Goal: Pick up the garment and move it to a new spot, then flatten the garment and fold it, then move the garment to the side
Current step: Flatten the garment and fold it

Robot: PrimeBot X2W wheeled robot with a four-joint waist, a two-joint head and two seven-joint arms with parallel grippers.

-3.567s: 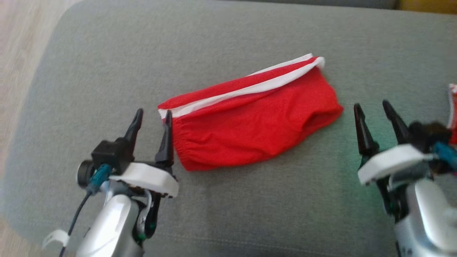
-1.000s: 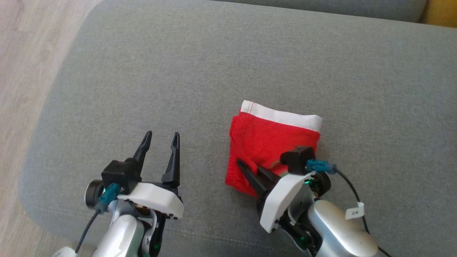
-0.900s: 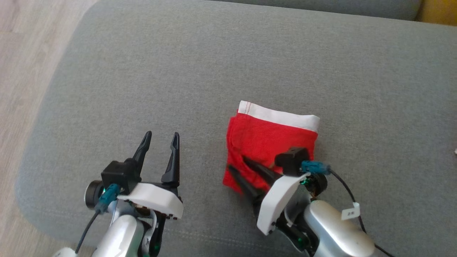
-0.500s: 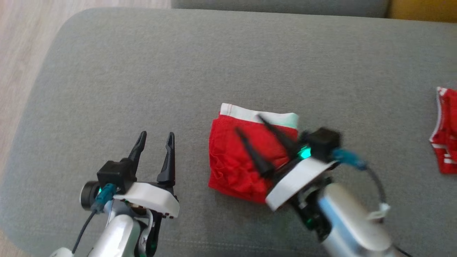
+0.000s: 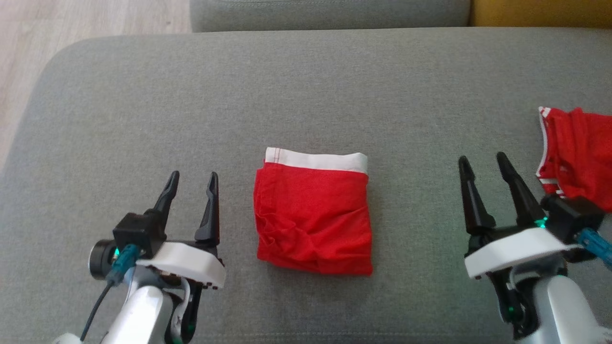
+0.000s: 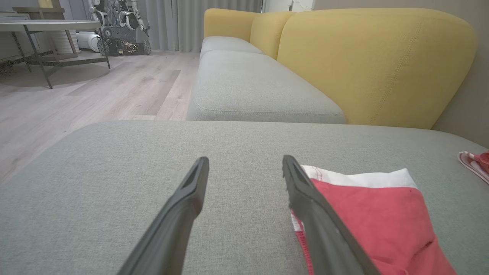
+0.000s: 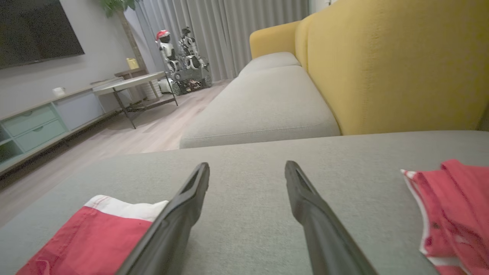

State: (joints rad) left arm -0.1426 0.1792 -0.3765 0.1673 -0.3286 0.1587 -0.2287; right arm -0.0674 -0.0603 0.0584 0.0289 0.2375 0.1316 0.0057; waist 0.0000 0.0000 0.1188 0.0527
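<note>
I expect the garment [image 5: 313,217] to bunch up at the grip but stay folded when I carry it, because it lies in a compact square of folded layers [image 5: 265,198].
The garment [image 5: 313,217] is a red piece with a white waistband, folded into a rough square on the grey sofa seat [image 5: 306,95]. It also lies at the lower right of the left wrist view [image 6: 366,214] and at the lower left of the right wrist view [image 7: 95,233]. My left gripper [image 5: 191,177] stands open just left of it, nothing between its fingers [image 6: 191,198]. My right gripper [image 5: 482,160] stands open well to the garment's right, empty, fingers [image 7: 305,202] pointing along the cushion.
A second red garment with white trim [image 5: 576,155] lies crumpled at the seat's right edge, close to my right gripper. The yellow sofa back [image 6: 374,65] rises behind the seat. Wooden floor [image 5: 28,57] lies off the seat's left edge, with a low table [image 6: 42,26] farther off.
My right gripper has opened, let go of the folded garment and drawn back to the right. The garment stays folded on the cushion. The head camera has shifted.
</note>
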